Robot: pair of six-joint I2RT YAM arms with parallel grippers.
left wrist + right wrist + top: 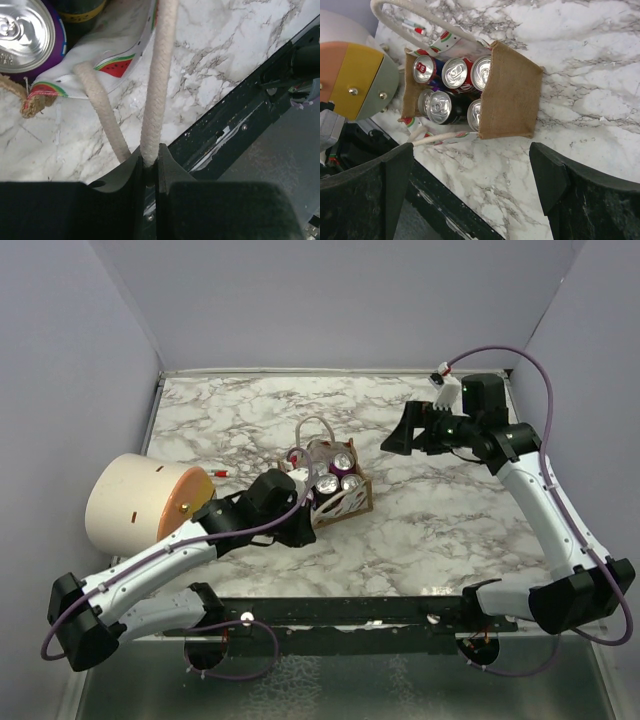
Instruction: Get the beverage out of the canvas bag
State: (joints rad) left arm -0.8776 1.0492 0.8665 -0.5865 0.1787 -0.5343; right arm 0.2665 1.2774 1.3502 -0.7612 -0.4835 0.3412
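The white loop handle [157, 85] sits in my left gripper, which crowds the bag's corner, so it should open and retreat before my right gripper takes the black can [443, 108].
The canvas bag [352, 502], brown with a white printed band, stands at the table's middle with several beverage cans [337, 476] upright inside. My left gripper [300, 516] is at the bag's near-left side, shut on a white loop handle [154, 90] of the bag; a purple can [22, 32] shows beside it. My right gripper [396, 443] hovers open and empty to the right of the bag and behind it. In the right wrist view the bag's brown wall [512, 95] and the can tops [455, 72] lie ahead of the open right gripper [471, 150].
A large cream cylinder with an orange disc [135, 500] lies left of the bag and shows in the right wrist view [355, 80]. A small red and white item [220, 473] lies behind it. A black rail [330, 625] runs along the table's near edge. Walls enclose three sides.
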